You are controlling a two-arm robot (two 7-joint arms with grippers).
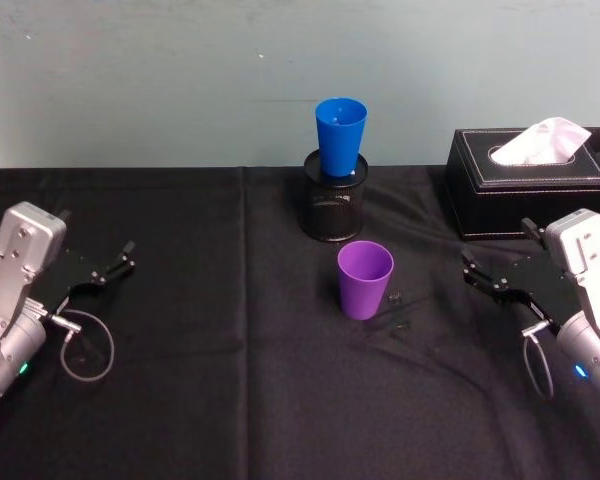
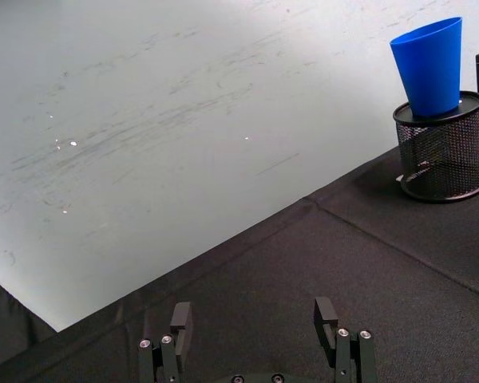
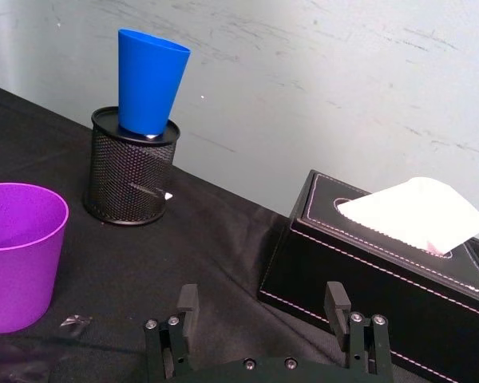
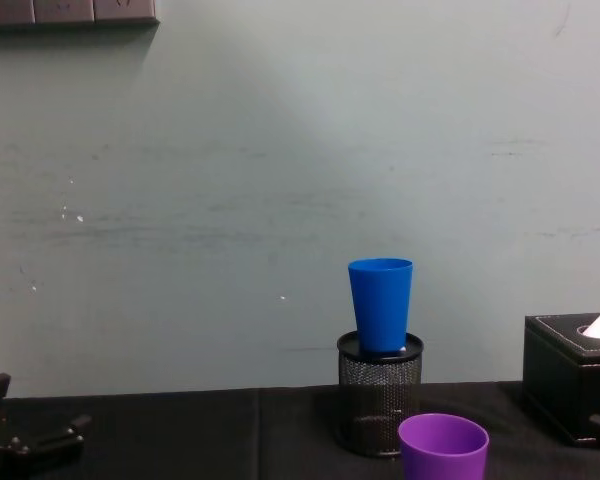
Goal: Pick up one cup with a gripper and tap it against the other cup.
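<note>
The blue cup [image 4: 381, 305] is resting flat on the pen holder's closed top [image 4: 353, 348], so it should stay upright when I tap it with the purple cup.
The purple cup [image 1: 365, 280] stands upright on the black cloth near the table's middle; it also shows as the purple cup [image 3: 16, 255] and the purple cup [image 4: 443, 447]. Behind it, the blue cup [image 1: 340, 135] sits upright on the closed top of a black wire-mesh pen holder [image 1: 333, 205]. The blue cup [image 2: 429, 68], blue cup [image 3: 149, 80] and blue cup [image 4: 380, 305] appear there too. My left gripper [image 1: 98, 232] rests open and empty at the far left. On the right, my right gripper [image 1: 498, 248] is open and empty, a hand's width from the purple cup.
A black tissue box [image 1: 530, 180] with a white tissue sticking out stands at the back right, just behind the right gripper. A pale wall runs along the table's far edge. A small dark scrap [image 1: 395, 298] lies beside the purple cup.
</note>
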